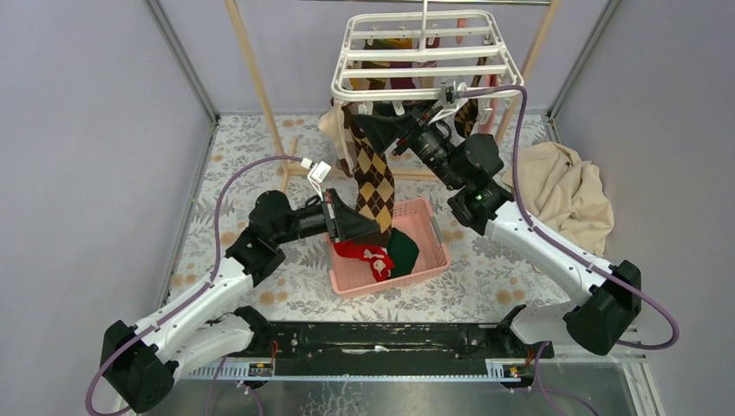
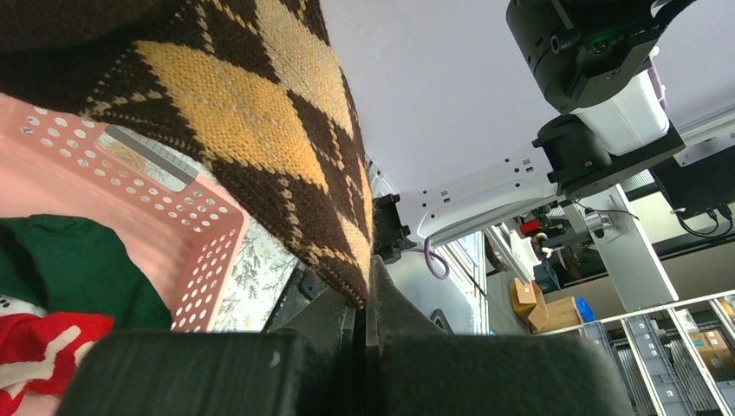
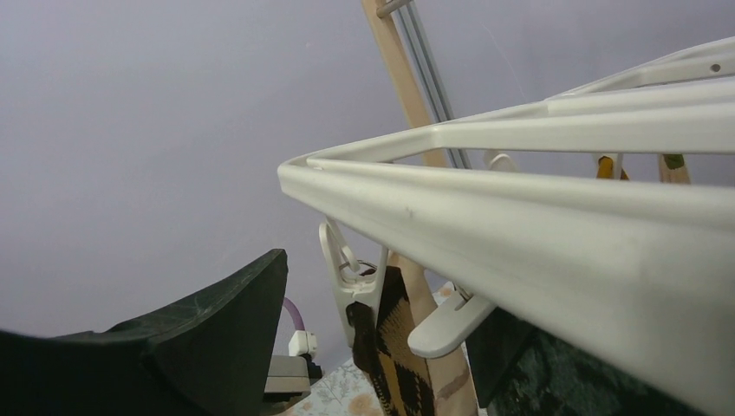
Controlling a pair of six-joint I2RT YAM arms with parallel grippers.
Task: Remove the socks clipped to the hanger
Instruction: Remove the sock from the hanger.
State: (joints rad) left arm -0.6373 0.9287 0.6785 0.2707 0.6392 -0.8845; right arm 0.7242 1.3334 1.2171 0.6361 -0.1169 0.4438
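The robot's right gripper should squeeze the clip's handles [image 3: 334,246] before the left gripper pulls, because the clip is pinching the argyle sock's top [image 3: 362,317] and the right gripper's fingers are wide of it.
A brown-and-tan argyle sock [image 1: 374,178] hangs from a clip [image 3: 351,282] at the near left corner of the white hanger [image 1: 425,56]. My left gripper [image 1: 368,227] is shut on its lower end just above the pink basket; in the left wrist view the fingertips [image 2: 368,290] pinch the sock's edge [image 2: 260,130]. My right gripper [image 1: 374,121] is up under that corner and open. In the right wrist view its fingers [image 3: 217,329] stand either side of the clip and the sock's top [image 3: 394,347], not touching the clip. More socks [image 1: 394,87] hang under the hanger's bars [image 3: 520,208].
A pink basket [image 1: 438,238] between the arms holds a red sock [image 1: 364,253] and a green sock [image 1: 403,251]. A beige cloth [image 1: 568,191] lies at the right. Wooden rail posts [image 1: 256,78] stand beside the hanger. A second, empty clip [image 3: 451,321] hangs close by.
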